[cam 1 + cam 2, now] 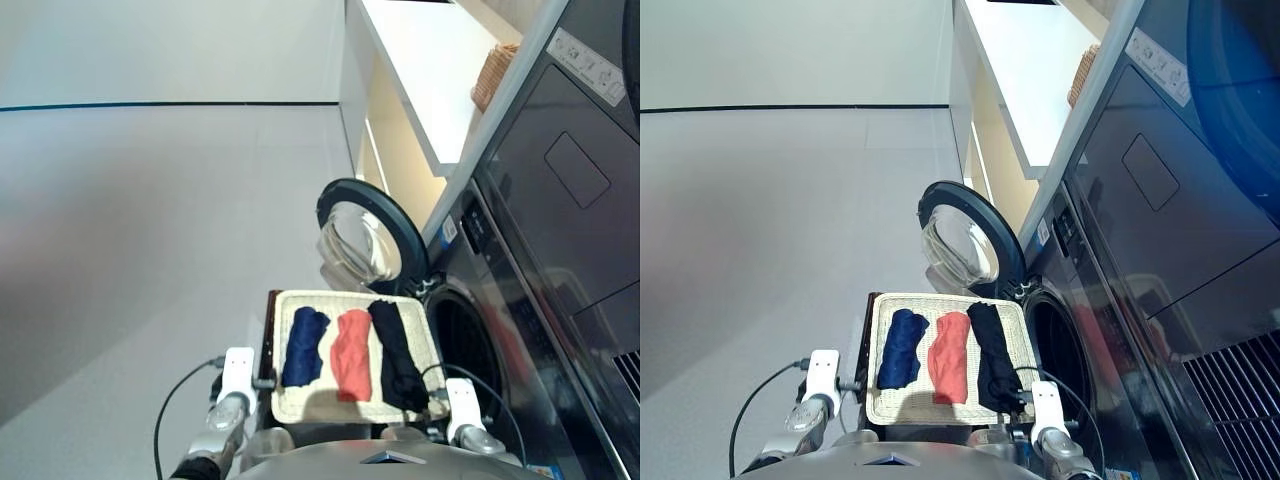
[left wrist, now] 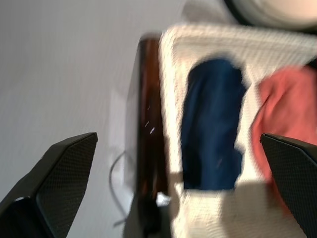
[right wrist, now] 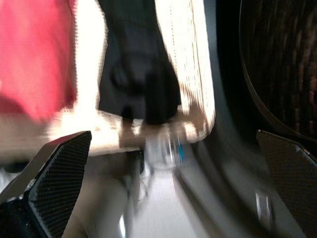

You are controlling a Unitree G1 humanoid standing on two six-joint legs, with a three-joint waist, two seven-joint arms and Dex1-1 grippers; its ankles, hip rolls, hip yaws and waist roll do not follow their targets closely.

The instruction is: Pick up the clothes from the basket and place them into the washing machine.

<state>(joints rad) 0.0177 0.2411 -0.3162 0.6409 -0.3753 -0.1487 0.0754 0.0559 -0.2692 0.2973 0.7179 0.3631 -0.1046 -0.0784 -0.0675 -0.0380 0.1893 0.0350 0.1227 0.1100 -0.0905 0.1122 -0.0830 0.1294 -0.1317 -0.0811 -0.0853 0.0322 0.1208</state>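
Observation:
I expect the navy bundle [image 1: 303,347] to come away by itself when I lift it, because cream weave [image 1: 326,367] shows between it and the coral bundle.
The cream woven basket [image 1: 290,404] sits just in front of me, holding the clothes side by side: a navy bundle [image 1: 304,347], a coral one [image 1: 351,367] and a black one [image 1: 398,355]. To its right is the washing machine [image 1: 520,360], its round glass door [image 1: 368,233] swung open beyond the basket and the dark drum mouth [image 1: 466,340] exposed. My left gripper [image 2: 178,139] hovers open over the basket's near left corner, facing the navy bundle [image 2: 212,124]. My right gripper [image 3: 173,134] is open near the basket's right corner, over the black bundle's end [image 3: 136,74].
A dark brown stand [image 1: 269,330] carries the basket. A dark flat-panelled appliance [image 1: 580,170] sits above the washer. A white shelf [image 1: 425,70] with a small brown wicker basket [image 1: 493,72] runs behind. Grey floor [image 1: 150,250] spreads to the left.

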